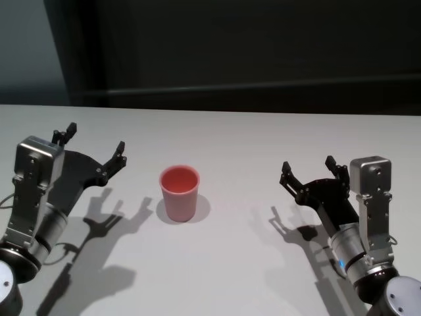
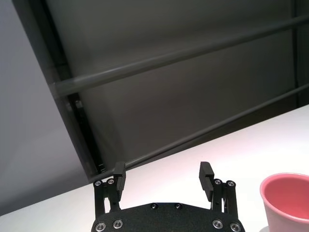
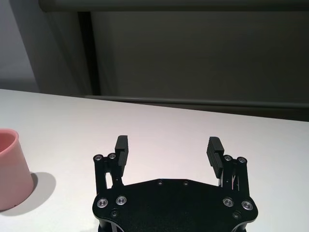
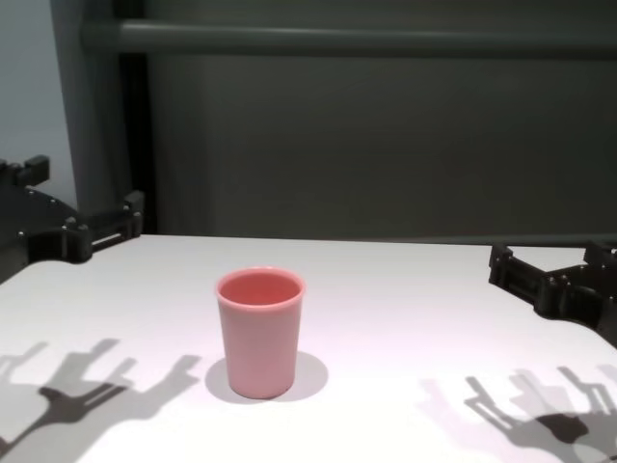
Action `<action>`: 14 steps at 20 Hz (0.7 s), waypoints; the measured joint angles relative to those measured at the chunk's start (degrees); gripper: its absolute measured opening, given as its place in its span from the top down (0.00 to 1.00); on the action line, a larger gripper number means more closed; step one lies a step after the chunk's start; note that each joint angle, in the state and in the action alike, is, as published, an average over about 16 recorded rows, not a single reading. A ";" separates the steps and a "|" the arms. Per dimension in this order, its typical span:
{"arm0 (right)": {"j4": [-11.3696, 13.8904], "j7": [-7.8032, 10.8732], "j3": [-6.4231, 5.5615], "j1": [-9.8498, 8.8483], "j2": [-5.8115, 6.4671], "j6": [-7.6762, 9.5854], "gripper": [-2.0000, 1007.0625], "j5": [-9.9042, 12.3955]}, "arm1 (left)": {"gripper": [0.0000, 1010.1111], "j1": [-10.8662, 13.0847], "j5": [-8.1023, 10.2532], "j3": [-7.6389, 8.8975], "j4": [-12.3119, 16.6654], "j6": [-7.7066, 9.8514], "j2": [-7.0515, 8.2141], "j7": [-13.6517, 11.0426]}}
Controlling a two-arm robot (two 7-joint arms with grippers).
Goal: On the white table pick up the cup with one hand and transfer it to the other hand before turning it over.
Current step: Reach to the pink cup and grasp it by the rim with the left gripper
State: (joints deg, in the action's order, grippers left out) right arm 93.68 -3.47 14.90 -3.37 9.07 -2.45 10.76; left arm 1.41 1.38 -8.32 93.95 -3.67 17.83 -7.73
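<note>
I expect the salmon-pink cup point(image 4: 260, 349) to be empty when I tip it, because only the smooth pink inside point(image 4: 259, 289) can be seen below the cup's open rim.
The salmon-pink cup point(image 1: 179, 192) stands upright, rim up, on the white table point(image 1: 237, 138) between my two arms. It also shows in the chest view point(image 4: 259, 331), in the left wrist view point(image 2: 287, 202) and in the right wrist view point(image 3: 11, 169). My left gripper point(image 1: 92, 146) is open and empty, raised above the table to the cup's left. My right gripper point(image 1: 309, 170) is open and empty, to the cup's right and apart from it.
A dark wall with horizontal rails point(image 4: 366, 39) runs behind the table's far edge point(image 1: 210, 109). The grippers cast shadows point(image 4: 87, 381) on the tabletop near the front.
</note>
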 joint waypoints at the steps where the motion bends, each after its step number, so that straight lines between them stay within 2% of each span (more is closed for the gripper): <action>1: 0.00 0.00 0.00 0.00 0.00 0.00 0.01 0.00 | 0.01 0.02 -0.71 -0.16 0.69 0.39 0.70 -0.73; 7: 0.00 0.00 0.00 0.00 0.00 0.00 0.01 0.00 | 0.01 -0.54 -4.92 -1.57 5.15 3.49 5.54 -6.09; 14: 0.00 0.00 0.00 0.00 0.00 0.00 0.00 0.00 | 0.01 -2.98 -10.05 -3.58 10.45 7.07 11.51 -11.82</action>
State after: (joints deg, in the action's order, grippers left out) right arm 93.68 -3.47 14.90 -3.37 9.07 -2.45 10.76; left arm -1.57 -8.67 -11.90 104.40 3.40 29.34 -19.56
